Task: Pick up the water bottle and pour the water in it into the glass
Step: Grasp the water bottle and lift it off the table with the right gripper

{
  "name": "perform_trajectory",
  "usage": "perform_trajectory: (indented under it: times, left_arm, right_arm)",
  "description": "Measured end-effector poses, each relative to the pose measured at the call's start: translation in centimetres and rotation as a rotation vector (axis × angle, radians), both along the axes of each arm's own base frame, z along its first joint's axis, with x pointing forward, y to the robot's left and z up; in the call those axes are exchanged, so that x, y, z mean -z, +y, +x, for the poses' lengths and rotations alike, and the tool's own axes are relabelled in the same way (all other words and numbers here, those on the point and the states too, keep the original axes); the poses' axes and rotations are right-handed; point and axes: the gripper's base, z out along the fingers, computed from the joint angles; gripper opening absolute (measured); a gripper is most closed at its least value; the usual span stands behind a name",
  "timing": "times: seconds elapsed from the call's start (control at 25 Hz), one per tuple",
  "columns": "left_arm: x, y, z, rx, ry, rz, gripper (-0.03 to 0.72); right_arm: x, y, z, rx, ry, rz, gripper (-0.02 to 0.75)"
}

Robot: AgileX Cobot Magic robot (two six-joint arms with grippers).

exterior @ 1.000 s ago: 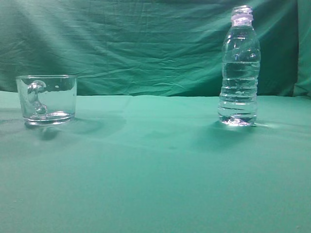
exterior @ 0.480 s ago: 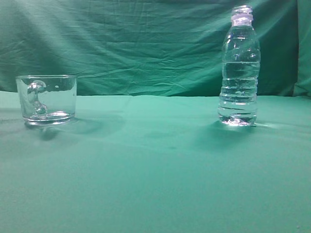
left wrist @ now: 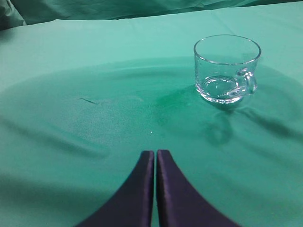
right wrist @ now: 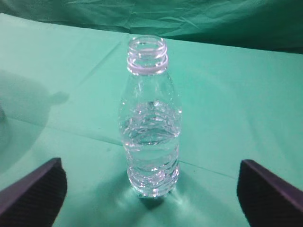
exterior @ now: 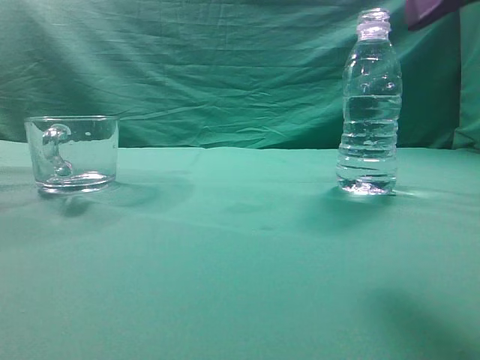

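Observation:
The water will pour out only once the robot tips the water bottle (exterior: 370,127) nearly level, because the water line (exterior: 373,96) is well below the water bottle's uncapped opening.
The water bottle (exterior: 368,105) stands upright and uncapped on the right of the green table; water (exterior: 367,142) fills its lower half or so. It also shows in the right wrist view (right wrist: 149,123), centred between and beyond my wide-open right gripper's fingers (right wrist: 151,189). A dark bit of the right arm (exterior: 431,11) shows at the top right of the exterior view. The glass (exterior: 72,153) stands empty on the left, handle toward the camera; in the left wrist view (left wrist: 226,68) it sits ahead and to the right of my shut, empty left gripper (left wrist: 155,153).
A green cloth covers the table (exterior: 240,262) and hangs as a backdrop (exterior: 225,67) behind it. Faint shadows lie on the cloth left of the glass.
A dark part of the right arm has come into the exterior view at the top right, to the right of the bottle's neck. The bottle and the glass have not moved.

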Motion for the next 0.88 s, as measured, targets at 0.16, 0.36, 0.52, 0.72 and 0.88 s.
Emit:
perform_trajectory:
  times: [0.16,0.36,0.52,0.72,0.88]
  left_arm:
    - [0.0,0.0,0.0,0.000,0.000,0.000,0.000]
    - [0.0,0.0,0.0,0.000,0.000,0.000,0.000]
    - [0.0,0.0,0.0,0.000,0.000,0.000,0.000]
    - [0.0,0.0,0.0,0.000,0.000,0.000,0.000]
    - [0.0,0.0,0.0,0.000,0.000,0.000,0.000]
  right_arm:
    - [1.2,0.4,1.0,0.023,0.012,0.047,0.645]
    - [2.3,1.2,3.1,0.042,0.003,0.093,0.645]
    - [3.6,2.0,5.1,0.047,0.004,0.103,0.645]
    - [5.8,3.0,7.3,0.050,0.009,0.099,0.645]
    - [7.3,3.7,8.9,0.052,0.021,0.095,0.645]
